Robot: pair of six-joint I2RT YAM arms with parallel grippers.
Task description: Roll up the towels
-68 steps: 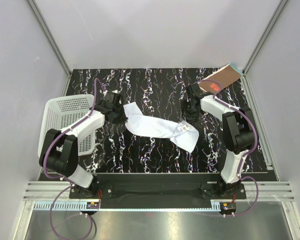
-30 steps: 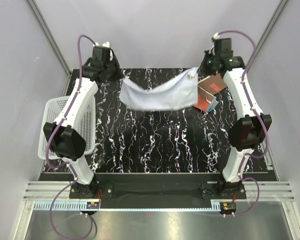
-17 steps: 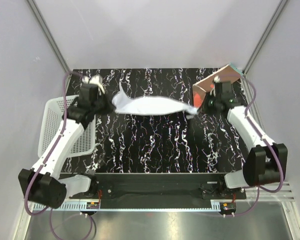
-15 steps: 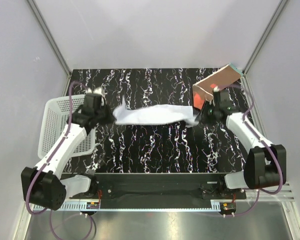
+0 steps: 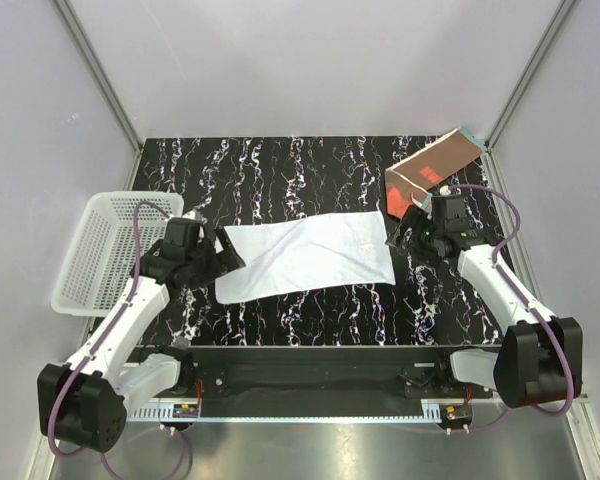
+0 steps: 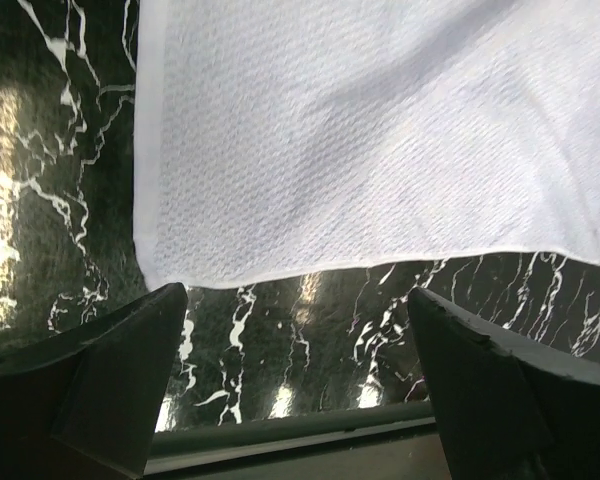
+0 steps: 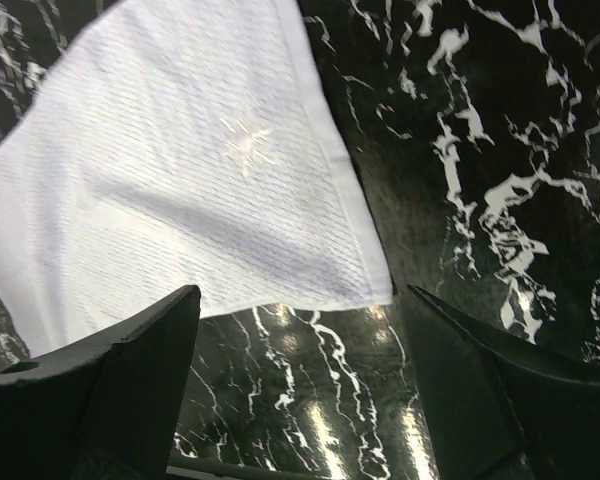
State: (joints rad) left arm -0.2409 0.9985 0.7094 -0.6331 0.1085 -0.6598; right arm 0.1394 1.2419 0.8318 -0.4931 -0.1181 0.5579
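Observation:
I should pinch the towel's near corner [image 5: 223, 299] with my left gripper and help my right gripper pull it smooth before rolling, because a slanting crease [image 5: 273, 256] runs across the white towel.
The white towel [image 5: 305, 255] lies spread flat on the black marble table [image 5: 310, 170], its long side running left to right. My left gripper [image 5: 220, 263] stands open just off the towel's left end, with nothing between its fingers. In the left wrist view the towel's edge [image 6: 380, 130] lies beyond the open gripper [image 6: 298, 340]. My right gripper [image 5: 400, 240] is open beside the towel's right end; in the right wrist view the towel's corner [image 7: 180, 180] lies just ahead of the gripper [image 7: 300, 360]. The brown cardboard [image 5: 430, 170] with its red patch and teal edge sits at the back right corner.
A white perforated basket [image 5: 95, 250] stands at the table's left edge, close behind my left arm. The table's front rail [image 6: 280, 440] runs some way in front of the left fingers. Grey walls close in the back and both sides.
Both grippers held the white towel stretched in the air, brought it down toward the front and opened. The towel now lies flat, released. The basket sits further left.

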